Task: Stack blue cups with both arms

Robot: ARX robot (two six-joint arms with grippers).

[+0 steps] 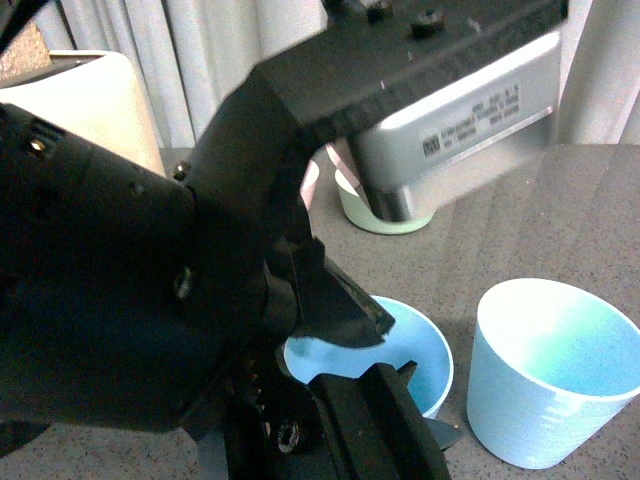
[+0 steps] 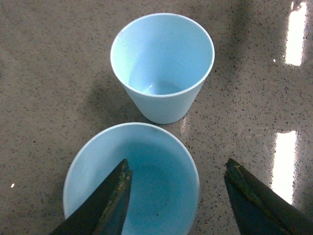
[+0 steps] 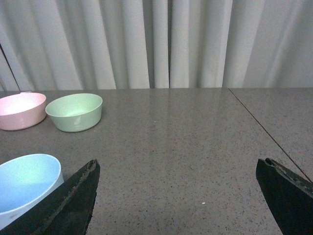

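I expect the blue cup point(image 1: 545, 375) to sink nearly to its rim when I lower it into the other cup, because it gets narrower toward its base point(image 1: 518, 446).
Two light blue cups stand upright on the grey table. In the front view one cup point(image 1: 425, 345) is at the centre and the other cup point(image 1: 555, 375) is to its right. My left gripper point(image 1: 395, 350) is open right over the centre cup. In the left wrist view my left gripper point(image 2: 178, 166) straddles the near cup's point(image 2: 146, 191) rim, one finger point(image 2: 110, 200) over its inside, the other over the table. The second cup point(image 2: 161, 68) stands just beyond. My right gripper point(image 3: 177, 166) is open and empty above bare table, with one blue cup point(image 3: 27, 183) beside one finger.
A green bowl point(image 3: 76, 112) and a pink bowl point(image 3: 19, 110) stand at the back of the table by a pale curtain. The green bowl point(image 1: 380, 218) shows behind the grey camera module point(image 1: 460, 130). A white object point(image 1: 90, 100) is at the far left.
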